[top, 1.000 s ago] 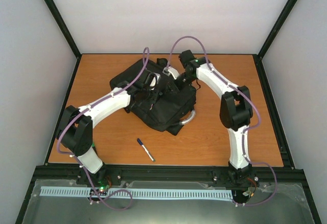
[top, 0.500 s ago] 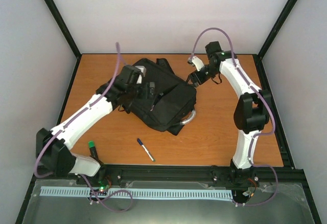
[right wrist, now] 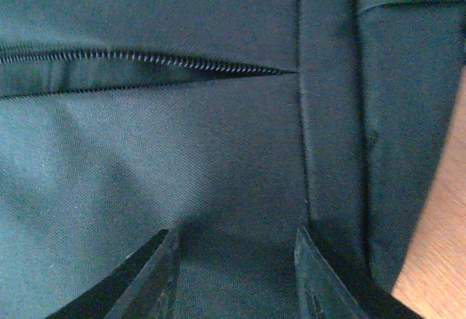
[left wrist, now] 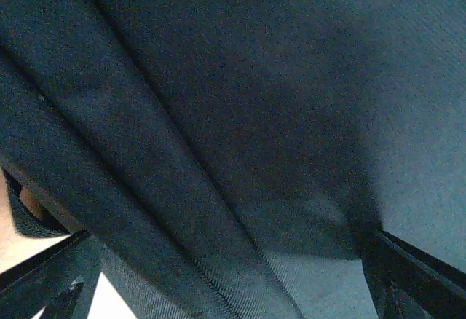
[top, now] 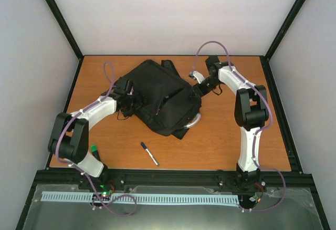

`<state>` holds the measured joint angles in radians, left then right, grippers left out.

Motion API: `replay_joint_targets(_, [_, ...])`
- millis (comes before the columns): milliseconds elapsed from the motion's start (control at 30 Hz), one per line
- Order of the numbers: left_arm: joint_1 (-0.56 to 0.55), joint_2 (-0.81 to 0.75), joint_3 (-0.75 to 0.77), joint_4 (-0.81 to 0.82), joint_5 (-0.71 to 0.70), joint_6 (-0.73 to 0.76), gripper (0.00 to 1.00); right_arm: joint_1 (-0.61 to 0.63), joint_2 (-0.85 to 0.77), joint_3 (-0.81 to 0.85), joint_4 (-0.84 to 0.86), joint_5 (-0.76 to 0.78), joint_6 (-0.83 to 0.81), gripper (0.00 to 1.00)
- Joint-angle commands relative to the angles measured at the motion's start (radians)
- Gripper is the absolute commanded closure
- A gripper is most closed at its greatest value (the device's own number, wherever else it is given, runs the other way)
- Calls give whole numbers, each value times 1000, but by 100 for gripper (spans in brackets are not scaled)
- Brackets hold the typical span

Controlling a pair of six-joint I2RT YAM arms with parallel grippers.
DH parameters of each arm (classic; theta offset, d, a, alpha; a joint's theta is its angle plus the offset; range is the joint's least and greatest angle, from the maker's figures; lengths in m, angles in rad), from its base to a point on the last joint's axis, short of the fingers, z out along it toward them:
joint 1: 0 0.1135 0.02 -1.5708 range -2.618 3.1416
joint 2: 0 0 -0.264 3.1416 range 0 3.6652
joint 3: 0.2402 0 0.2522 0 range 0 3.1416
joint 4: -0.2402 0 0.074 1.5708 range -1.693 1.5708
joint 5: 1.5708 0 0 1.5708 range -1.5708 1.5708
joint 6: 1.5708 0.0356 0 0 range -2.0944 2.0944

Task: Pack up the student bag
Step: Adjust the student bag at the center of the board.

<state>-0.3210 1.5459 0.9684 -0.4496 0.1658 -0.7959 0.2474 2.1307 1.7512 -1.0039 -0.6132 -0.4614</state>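
I should turn the bag square first, because the student bag lies slanted (top: 161, 97) under my grippers. Then I should bring my left gripper back to take the blue and white pen (top: 149, 154).
The student bag (top: 157, 96), a large black backpack with a grey curved handle (top: 195, 121), lies flat in the middle of the table. My left gripper (top: 131, 100) is at its left edge. In the left wrist view black bag fabric (left wrist: 218, 115) fills the frame, and that gripper (left wrist: 226, 239) stands wide open against it. My right gripper (top: 196, 84) is at the bag's upper right edge. Seen from the right wrist, this gripper (right wrist: 235, 231) has its fingers apart over flat fabric, below a partly open zipper (right wrist: 145, 60).
A blue and white pen (top: 149, 153) lies on the wooden table (top: 226, 135) in front of the bag. Black frame rails (top: 273, 104) border the table on all sides, with white walls behind.
My left gripper has come off the top of the bag to its left edge and opened wide. The right gripper moved from the top of the bag to its right edge.
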Motion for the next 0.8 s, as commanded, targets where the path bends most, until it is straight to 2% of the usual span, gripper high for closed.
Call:
replay_joint_targets(0, [-7,103,82,172,131,-51,0,6,-47,-135,-10,-55,-29,57])
replay_joint_targets(133, [-48,225,199,163,178,-8,0,6,-126,-287,-3,-45,-68,59])
replay_joint_targets(267, [-132,330,325,130,161,36,0,7,-228,-463,28,-35,-76,59])
replay_joint_targets(500, [-199,439,497,48,108,46,0,-38,-398,-603,37,143,-105,53])
replay_joint_targets(600, [-199,400,536,-72,-20,73,0,-102,-440,-583,-12,170,-132,49])
replay_joint_targets(667, [-205,315,528,-161,-186,71,0,-150,-466,-554,-43,164,-142,45])
replay_joint_targets(733, [-221,198,473,-208,-393,52,0,-191,-483,-515,-60,152,-142,41])
replay_joint_targets(767, [-235,134,432,-216,-451,37,0,-202,-489,-501,-63,146,-135,40])
